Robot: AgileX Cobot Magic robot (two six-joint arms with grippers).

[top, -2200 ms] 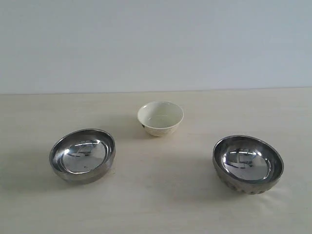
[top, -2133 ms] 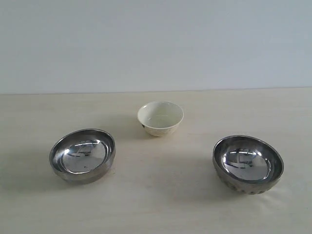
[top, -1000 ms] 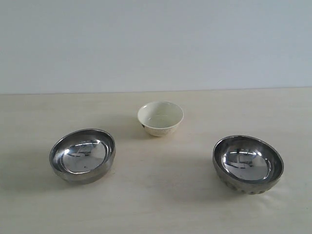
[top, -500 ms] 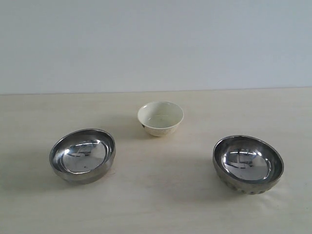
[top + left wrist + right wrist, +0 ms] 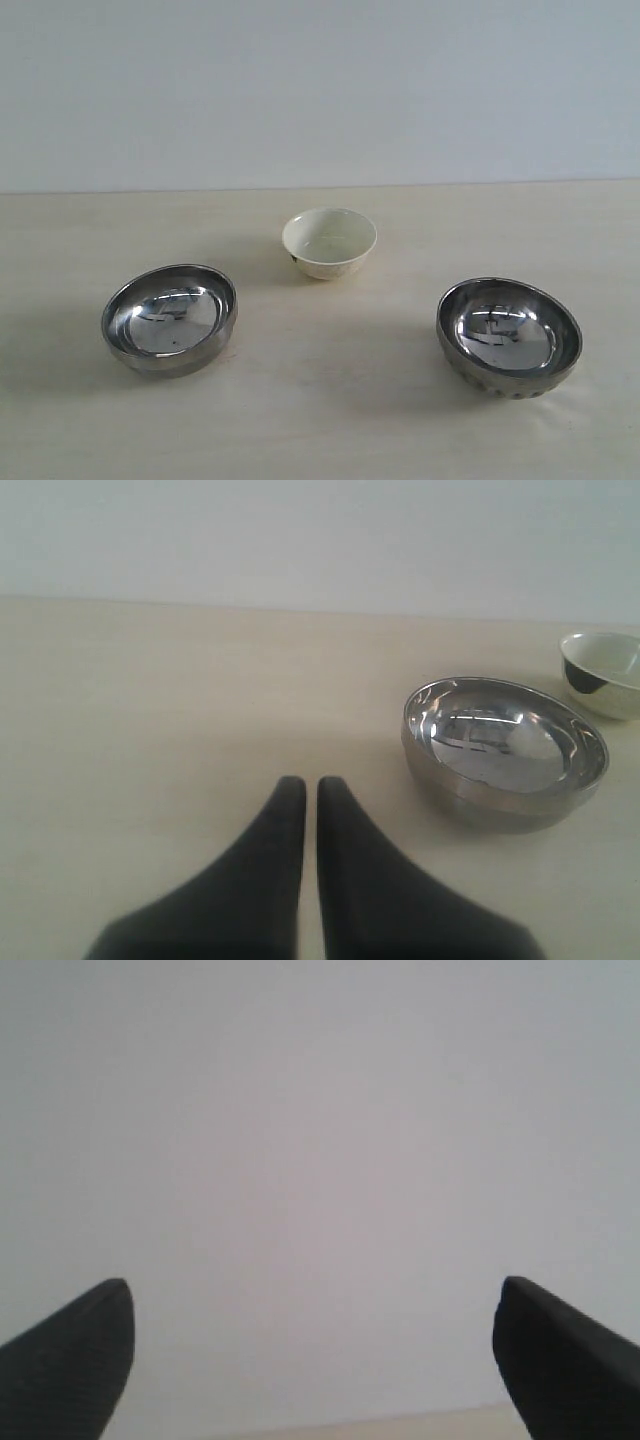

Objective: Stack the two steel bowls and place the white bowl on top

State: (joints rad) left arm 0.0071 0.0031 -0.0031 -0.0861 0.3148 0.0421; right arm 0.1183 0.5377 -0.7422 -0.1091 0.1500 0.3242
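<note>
There is open space between the smooth and ribbed steel bowls, so my open right gripper should keep going there and close on the smooth steel bowl's rim.
A smooth-sided steel bowl sits on the left of the table and a ribbed steel bowl on the right. The small white bowl stands behind and between them. All three rest apart, upright and empty. Neither arm shows in the exterior view. In the left wrist view my left gripper is shut with nothing in it, low over bare table, with the smooth steel bowl beyond and to one side and the white bowl farther off. My right gripper is open, facing the blank wall, with no bowl in that view.
The light wooden table runs back to a plain pale wall. Bare table lies between the bowls and in front of them.
</note>
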